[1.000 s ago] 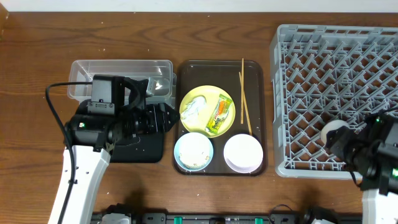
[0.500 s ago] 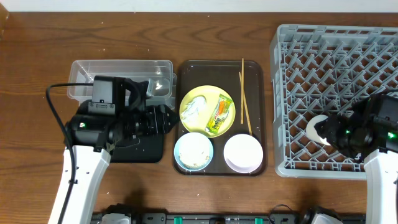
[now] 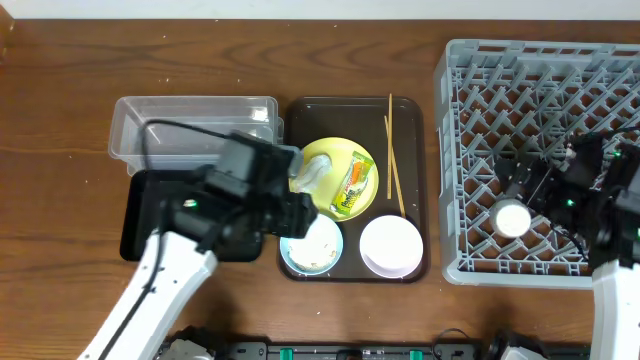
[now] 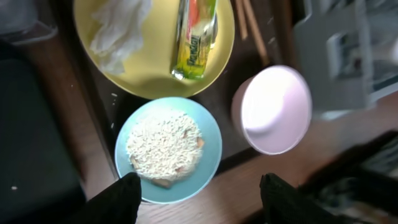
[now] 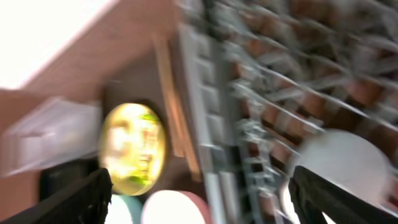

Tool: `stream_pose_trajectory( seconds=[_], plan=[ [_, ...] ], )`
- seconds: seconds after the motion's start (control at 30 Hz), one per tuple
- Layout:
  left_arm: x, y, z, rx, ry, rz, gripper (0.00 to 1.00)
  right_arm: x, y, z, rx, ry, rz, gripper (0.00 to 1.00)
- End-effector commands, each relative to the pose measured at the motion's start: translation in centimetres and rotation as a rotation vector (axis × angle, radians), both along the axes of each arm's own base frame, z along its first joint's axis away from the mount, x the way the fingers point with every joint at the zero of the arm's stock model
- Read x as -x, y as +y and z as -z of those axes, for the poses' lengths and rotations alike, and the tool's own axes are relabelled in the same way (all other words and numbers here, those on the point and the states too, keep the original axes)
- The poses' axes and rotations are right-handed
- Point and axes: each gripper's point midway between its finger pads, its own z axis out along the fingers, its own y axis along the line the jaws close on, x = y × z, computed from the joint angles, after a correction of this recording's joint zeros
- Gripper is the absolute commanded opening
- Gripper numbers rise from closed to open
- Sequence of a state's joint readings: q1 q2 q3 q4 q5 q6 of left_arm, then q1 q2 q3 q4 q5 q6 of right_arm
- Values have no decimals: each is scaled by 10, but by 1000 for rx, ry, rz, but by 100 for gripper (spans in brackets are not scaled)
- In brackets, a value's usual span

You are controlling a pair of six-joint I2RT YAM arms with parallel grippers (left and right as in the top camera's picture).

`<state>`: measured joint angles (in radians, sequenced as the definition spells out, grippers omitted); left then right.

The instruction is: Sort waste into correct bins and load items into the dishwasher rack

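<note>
The light blue bowl has rice-like scraps (image 3: 316, 243) in it, so the robot's left gripper should tip the scraps out into the black tray (image 3: 238, 246) before the bowl goes into the dishwasher rack.
My left gripper (image 3: 303, 214) (image 4: 202, 200) is open and empty, hovering over the light blue bowl (image 4: 210, 163) of rice-like scraps (image 4: 163, 143). Beyond it is the yellow plate (image 4: 155, 71) with the snack wrapper (image 4: 194, 37) and the white paper scrap (image 4: 118, 25). The white-pink bowl (image 4: 273, 109) and the chopsticks (image 3: 390, 150) lie to the right. My right gripper (image 3: 535, 185) (image 5: 208, 199) is open above the grey dishwasher rack (image 3: 480, 60). The small white cup (image 3: 512, 218) (image 5: 339, 162) sits in the rack, beside the gripper.
The dishes rest on a dark brown serving tray (image 3: 300, 110). The clear plastic tub (image 3: 190, 115) and the black tray (image 3: 150, 215) lie left of it. The right wrist view is blurred by motion.
My left arm has swung right from the black tray to over the blue bowl. My right gripper has moved up over the rack and let go of the white cup, which now sits in the rack.
</note>
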<state>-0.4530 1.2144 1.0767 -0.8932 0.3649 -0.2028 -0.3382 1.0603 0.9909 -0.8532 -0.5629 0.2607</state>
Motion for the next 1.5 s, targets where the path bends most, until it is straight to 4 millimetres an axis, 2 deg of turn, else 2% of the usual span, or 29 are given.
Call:
stream_pose_trajectory(
  seconds=[0.0, 0.23, 0.5, 0.6, 0.7, 0.73, 0.83, 0.93, 1.03, 1.13, 1.27, 1.4, 1.47],
  plan=[
    [-3, -5, 33, -178, -4, 26, 64, 5, 29, -38, -85, -145, -143, 89],
    [3, -49, 94, -295, 63, 160, 58, 11, 31, -39, -86, -140, -143, 90],
    [0, -57, 142, -379, 135, 68, 42, 11, 31, -39, -87, -137, -143, 90],
    [6, -63, 154, -379, 175, 69, 29, 11, 31, -38, -86, -137, -142, 90],
    [12, -70, 157, -365, 187, 89, 19, 11, 30, -38, -81, -134, -137, 90],
    [13, -71, 156, -365, 186, 93, 11, 11, 29, -38, -79, -134, -135, 90],
    [14, -72, 153, -361, 185, 90, 6, 11, 29, -38, -79, -134, -135, 90],
    [15, -70, 145, -360, 186, 84, 6, 11, 29, -37, -78, -134, -135, 90],
    [16, -69, 125, -351, 174, 82, 6, 11, 28, -37, -73, -132, -131, 90],
    [12, -63, 92, -311, 142, 58, 6, 11, 28, -37, -73, -133, -131, 90],
    [-2, -47, 39, -149, 89, -15, 6, 10, 28, -37, -70, -132, -128, 90],
    [-19, -18, -15, 125, 63, -63, 6, 10, 28, -37, -70, -132, -128, 90],
    [-24, -3, -35, 262, 65, -72, 6, 10, 28, -37, -70, -132, -128, 90]
  ],
)
